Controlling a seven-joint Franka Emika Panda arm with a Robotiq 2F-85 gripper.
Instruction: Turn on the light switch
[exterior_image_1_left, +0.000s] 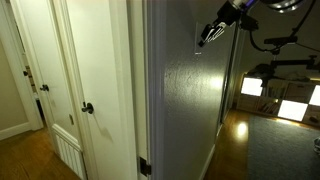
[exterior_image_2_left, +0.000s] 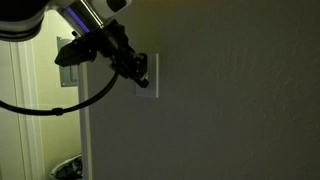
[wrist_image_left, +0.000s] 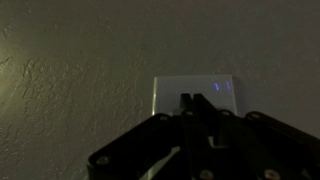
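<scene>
Next, I push up through the light switch (exterior_image_2_left: 148, 73) and then back away, because the room is dim and my gripper's closed fingers are just below the middle of the plate (exterior_image_2_left: 150, 84).
The light switch (wrist_image_left: 195, 92) is a pale white upright wall plate on a textured grey wall. It also shows in an exterior view (exterior_image_2_left: 149, 72), partly covered by the gripper, and edge-on in an exterior view (exterior_image_1_left: 197, 47). My gripper (wrist_image_left: 192, 99) is shut, its two dark fingertips pressed together, with nothing held. The tips are at the middle of the plate, touching it or very nearly. The gripper shows in both exterior views (exterior_image_2_left: 142, 76) (exterior_image_1_left: 203, 42). The rocker is hidden behind the fingers.
The room is dim. A white door with a dark round knob (exterior_image_1_left: 87, 108) stands beyond the wall corner. A black cable (exterior_image_2_left: 60, 105) loops down from the arm. Lit boxes (exterior_image_1_left: 280, 90) sit in the far room.
</scene>
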